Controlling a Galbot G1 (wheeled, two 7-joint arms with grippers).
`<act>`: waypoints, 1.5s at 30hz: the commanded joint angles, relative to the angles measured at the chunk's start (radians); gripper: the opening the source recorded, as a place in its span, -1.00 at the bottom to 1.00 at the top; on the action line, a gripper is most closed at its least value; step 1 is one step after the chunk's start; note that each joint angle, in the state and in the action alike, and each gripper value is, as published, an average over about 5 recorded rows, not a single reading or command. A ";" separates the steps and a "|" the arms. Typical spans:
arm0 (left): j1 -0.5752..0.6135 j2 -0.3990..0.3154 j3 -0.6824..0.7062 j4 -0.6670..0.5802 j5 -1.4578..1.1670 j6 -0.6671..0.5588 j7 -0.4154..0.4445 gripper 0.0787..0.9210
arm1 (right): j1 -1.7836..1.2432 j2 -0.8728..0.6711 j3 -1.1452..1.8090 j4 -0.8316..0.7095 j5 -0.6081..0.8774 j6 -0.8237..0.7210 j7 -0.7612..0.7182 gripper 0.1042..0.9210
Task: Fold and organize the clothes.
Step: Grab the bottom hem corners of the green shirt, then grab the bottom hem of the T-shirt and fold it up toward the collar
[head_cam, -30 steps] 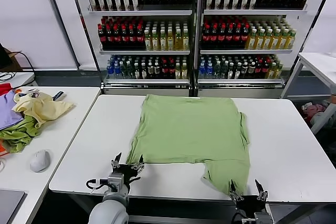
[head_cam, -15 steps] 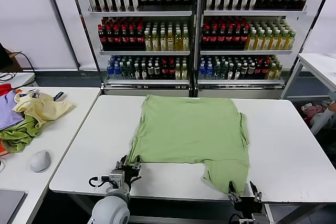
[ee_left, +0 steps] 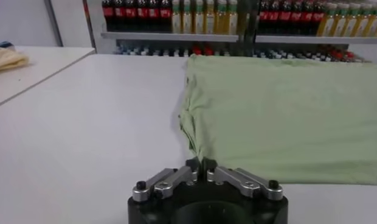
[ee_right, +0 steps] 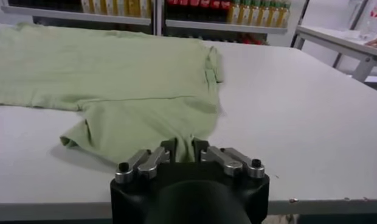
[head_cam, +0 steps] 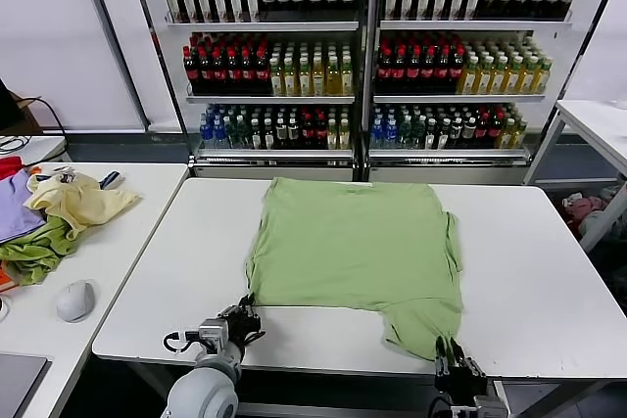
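I should keep carrying the pinched corner point(head_cam: 427, 331) with my right gripper onto the flat cloth point(head_cam: 423, 239) behind and let go of it there. The corner sticks out past the shirt's near edge.
The clothes, a light sage-green shirt point(head_cam: 358, 242), lie spread flat on the white table point(head_cam: 549, 271), plain side up. My left gripper point(head_cam: 245, 308) is shut on the shirt's near left corner; in the left wrist view the cloth point(ee_left: 280, 109) bunches up into the left gripper point(ee_left: 201, 164). At the table's front edge my right gripper point(head_cam: 452, 351) is shut on the near right corner, which hangs lower than the rest. The right wrist view shows a fold of the shirt point(ee_right: 127, 73) pinched between the right gripper's point(ee_right: 184, 146) fingers.
A side table point(head_cam: 118, 242) to the left holds a pile of pale yellow, green and purple garments point(head_cam: 54, 212) and a computer mouse point(head_cam: 74, 299). Shelves of bottles point(head_cam: 362, 46) stand behind the table. Another white table point(head_cam: 598, 119) is at the far right.
Both grippers went from open to shut, each closing on a near corner of the shirt. The near left corner has drawn slightly inward.
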 commanded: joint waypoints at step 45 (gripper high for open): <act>-0.550 0.023 0.186 0.528 0.175 -0.144 0.063 -0.97 | 0.828 -0.115 -0.219 -0.563 -0.020 -0.011 -0.041 -0.95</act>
